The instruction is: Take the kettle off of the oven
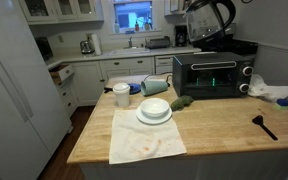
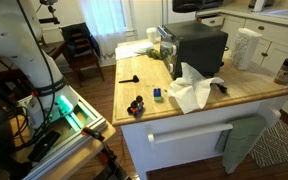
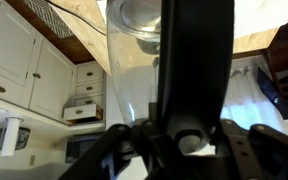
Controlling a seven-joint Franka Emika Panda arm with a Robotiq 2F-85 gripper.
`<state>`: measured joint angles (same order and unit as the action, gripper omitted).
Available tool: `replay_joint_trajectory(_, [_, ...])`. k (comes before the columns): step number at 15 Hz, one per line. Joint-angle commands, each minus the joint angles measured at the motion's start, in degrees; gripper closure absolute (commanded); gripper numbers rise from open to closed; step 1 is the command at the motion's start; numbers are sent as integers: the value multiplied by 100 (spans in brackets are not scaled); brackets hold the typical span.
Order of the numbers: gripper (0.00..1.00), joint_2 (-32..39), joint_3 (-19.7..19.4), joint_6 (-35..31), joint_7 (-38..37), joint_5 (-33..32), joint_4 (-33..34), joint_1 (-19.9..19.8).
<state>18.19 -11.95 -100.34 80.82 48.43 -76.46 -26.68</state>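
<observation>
My gripper is holding the kettle (image 1: 210, 22) tilted above the oven, so next I turn it upright before I carry it clear of the oven toward the white cup (image 1: 122, 94).
The kettle (image 1: 208, 17), clear glass with a black lid and a black curved handle, hangs tilted in the air above the oven (image 1: 212, 76), apart from its top. The oven is black with a green glow behind its glass door, and it also shows in an exterior view (image 2: 198, 46). There the kettle (image 2: 191, 5) is cut off by the top edge. In the wrist view my gripper (image 3: 189, 140) is shut on the kettle's black handle (image 3: 196, 60), with the glass body (image 3: 134, 60) just behind it.
On the wooden counter (image 1: 224, 140) are a white cup (image 1: 121, 95), stacked white bowls (image 1: 154, 110), a green object (image 1: 181, 101), a black spoon (image 1: 264, 126), a white cloth (image 1: 274, 92) and a towel (image 1: 144, 146). A white fridge (image 1: 14, 85) stands beside the counter.
</observation>
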Motion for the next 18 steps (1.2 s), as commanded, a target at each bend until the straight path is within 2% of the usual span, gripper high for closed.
replay_joint_trajectory(1, [81,-100,143,-295,-111,861,-43,-45])
replay_joint_trajectory(5, [81,28,292,-570,10,1347,4,70])
replay_joint_trajectory(10, [81,168,462,-786,62,1478,27,169])
replay_joint_trajectory(18, [81,239,482,-693,437,1690,-111,-86])
